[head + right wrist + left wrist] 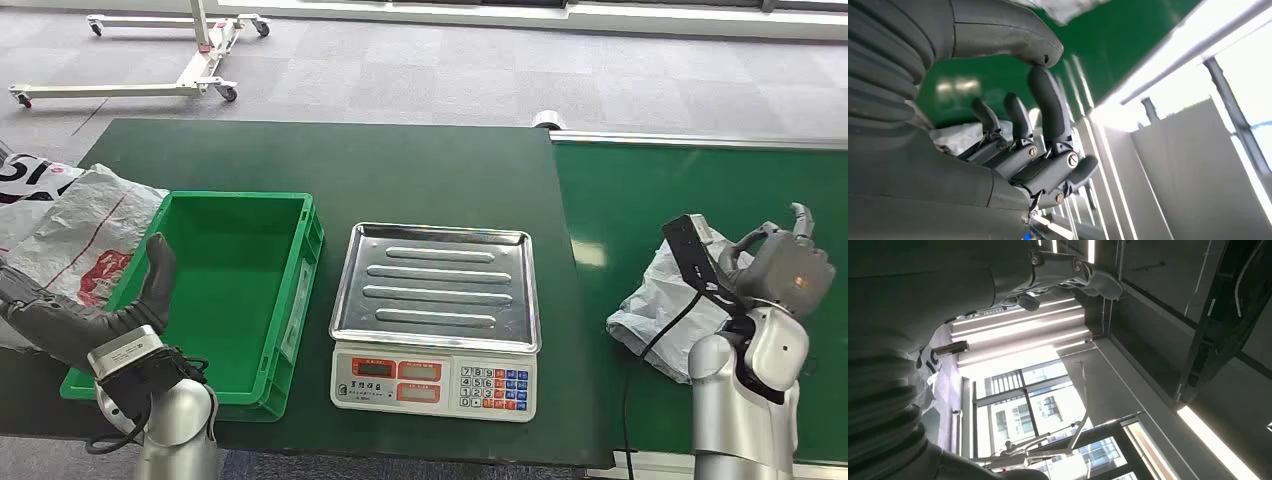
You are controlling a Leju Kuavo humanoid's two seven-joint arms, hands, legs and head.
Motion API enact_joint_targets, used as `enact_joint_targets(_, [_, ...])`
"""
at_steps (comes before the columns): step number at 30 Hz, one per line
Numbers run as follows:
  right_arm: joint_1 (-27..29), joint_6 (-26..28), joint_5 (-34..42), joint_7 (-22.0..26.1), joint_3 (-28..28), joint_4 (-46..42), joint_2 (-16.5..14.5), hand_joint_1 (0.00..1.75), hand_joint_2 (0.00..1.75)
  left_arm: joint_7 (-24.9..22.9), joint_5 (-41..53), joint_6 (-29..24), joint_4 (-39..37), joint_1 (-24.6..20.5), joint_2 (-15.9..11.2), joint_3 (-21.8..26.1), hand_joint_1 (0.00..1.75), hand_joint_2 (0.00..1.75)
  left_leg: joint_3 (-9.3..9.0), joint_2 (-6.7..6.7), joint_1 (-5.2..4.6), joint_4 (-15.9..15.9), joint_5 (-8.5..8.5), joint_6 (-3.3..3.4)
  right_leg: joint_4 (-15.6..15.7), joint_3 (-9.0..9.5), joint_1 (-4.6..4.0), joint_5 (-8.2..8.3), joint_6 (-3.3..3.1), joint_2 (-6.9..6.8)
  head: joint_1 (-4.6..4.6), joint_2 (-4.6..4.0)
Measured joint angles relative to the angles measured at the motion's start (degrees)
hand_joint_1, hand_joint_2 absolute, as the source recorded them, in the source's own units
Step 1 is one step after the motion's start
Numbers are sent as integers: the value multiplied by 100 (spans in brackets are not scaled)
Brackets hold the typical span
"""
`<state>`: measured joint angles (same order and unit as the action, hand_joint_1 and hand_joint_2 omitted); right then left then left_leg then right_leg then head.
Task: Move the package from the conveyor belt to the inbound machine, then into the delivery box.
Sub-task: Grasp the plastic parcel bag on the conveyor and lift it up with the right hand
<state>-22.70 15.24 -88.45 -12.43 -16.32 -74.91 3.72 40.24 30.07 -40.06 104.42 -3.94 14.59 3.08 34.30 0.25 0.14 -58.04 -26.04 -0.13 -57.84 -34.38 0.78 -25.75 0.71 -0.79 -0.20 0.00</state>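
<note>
The plastic of the package [672, 298] on the conveyor belt should crumple into deep folds when the robot grips it, because its near edge [640, 337] lies wrinkled and slack.
The package [652, 305], a crumpled grey plastic bag, lies on the green conveyor belt [700, 180] at the right. My right hand [787, 262] hovers just right of it, fingers apart and holding nothing; the right wrist view shows its fingers [1020, 150] loosely bent with the grey package [960, 135] behind them. The inbound machine is a scale [432, 380] with a bare steel tray [440, 285] at the table's middle. The green delivery box [300, 285] stands left of it with nothing inside. Beside the box's left wall, my left hand [110, 312] stays open, thumb raised.
White printed plastic bags [70, 225] pile up at the far left, under my left hand's fingers. A metal rail [700, 140] edges the belt's far side. A white wheeled frame [190, 60] stands on the carpet beyond the table.
</note>
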Motion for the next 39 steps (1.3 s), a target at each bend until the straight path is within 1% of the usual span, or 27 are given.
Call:
enact_joint_targets(1, [2, -68, -33, -137, 37, 11, 7, 0, 175, 0, 1, 0, 0, 0, 0, 0, 0, 175, 2, -3, 0, 0, 1, 0, 0, 0, 0, 0, 0, -4, 1, 0])
enact_joint_targets(2, [1, -106, -57, -225, 69, 21, 16, 0, 131, 0, 4, 0, -1, 0, 1, 0, 0, 175, 3, -4, 0, 0, 2, -1, 0, 0, 0, 0, 0, -6, 1, 0])
enact_joint_targets(5, [-45, -284, -136, -747, 200, 171, 88, 0, 0, 1, 9, 0, -14, -3, 3, -3, 0, 175, 2, -6, 0, 0, 3, -3, 0, -1, 0, 0, 0, -4, 1, 0])
enact_joint_targets(7, [-117, -406, -56, -1057, 213, 514, 247, 0, 0, 0, -32, 0, -43, -8, 3, -14, 0, 175, 2, -8, 0, -1, 3, -1, 1, 1, 1, 0, 1, -7, 2, 0])
enact_joint_targets(8, [-172, -408, 6, -1092, 201, 801, 369, 0, 0, 0, -67, 0, -62, -11, 2, -22, 0, 175, 4, -13, -1, -3, 2, 0, 2, 2, 2, 0, 2, -12, 2, 0])
enact_joint_targets(10, [-345, -247, 126, -879, 133, 1569, 630, 0, 0, -1, -122, 0, -98, -19, -3, -32, 0, 175, 8, -17, -3, -7, 1, 3, 2, 1, 4, 3, 7, -15, 3, 0])
enact_joint_targets(12, [-550, -85, 223, -603, 43, 2323, 826, 0, 0, -1, -152, 0, -131, -26, -7, -37, 0, 175, 8, -12, -5, -10, 0, 5, 2, -2, 6, 6, 10, -8, 3, 0])
enact_joint_targets(14, [-697, -45, 283, -452, -31, 2865, 945, 0, 0, -2, -169, 0, -159, -30, -8, -38, 0, 175, 8, -8, -6, -10, -1, 5, 2, -4, 6, 7, 11, -2, 3, 0])
enact_joint_targets(16, [-792, -37, 303, -412, -79, 3251, 1019, 0, 0, -2, -175, 0, -187, -32, -9, -39, 0, 175, 8, -8, -5, -10, -1, 5, 2, -5, 5, 7, 11, 1, 2, 0])
enact_joint_targets(20, [-953, -82, 315, -354, -111, 3735, 1073, 0, 0, -1, -184, 0, -232, -37, -9, -39, 0, 175, 8, -4, -3, -9, 0, 4, 2, -8, 2, 6, 10, 3, 2, 0])
enact_joint_targets(23, [-1089, -137, 392, -144, -114, 3986, 1072, 0, 0, 0, -193, 0, -255, -40, -10, -41, 0, 175, 8, 2, -2, -8, 0, 3, 1, -9, 1, 6, 10, 7, 2, 0])
enact_joint_targets(26, [-1238, -282, 528, 261, -119, 4242, 1052, 0, 0, 0, -197, 0, -262, -41, -10, -42, 0, 175, 9, 2, -1, -8, 0, 3, 1, -8, 2, 6, 10, 8, 2, 0])
enact_joint_targets(30, [-1415, -597, 717, 963, -119, 4510, 994, 0, 0, 0, -210, 0, -276, -45, -15, -41, 0, 175, 9, -1, -2, -9, 1, 4, 1, -7, 3, 7, 10, 5, 2, 0])
enact_joint_targets(32, [-1485, -639, 752, 1157, -119, 4593, 978, 0, 0, 0, -228, 0, -285, -46, -19, -41, 0, 175, 10, -4, -2, -9, 2, 5, 1, -6, 3, 7, 10, 3, 2, 0])
enact_joint_targets(39, [-1648, -790, 805, 1392, -117, 4757, 973, 0, 0, 0, -252, 0, -287, -47, -23, -40, 0, 175, 10, -4, -3, -9, 2, 5, 1, -6, 3, 7, 10, 3, 2, 0])
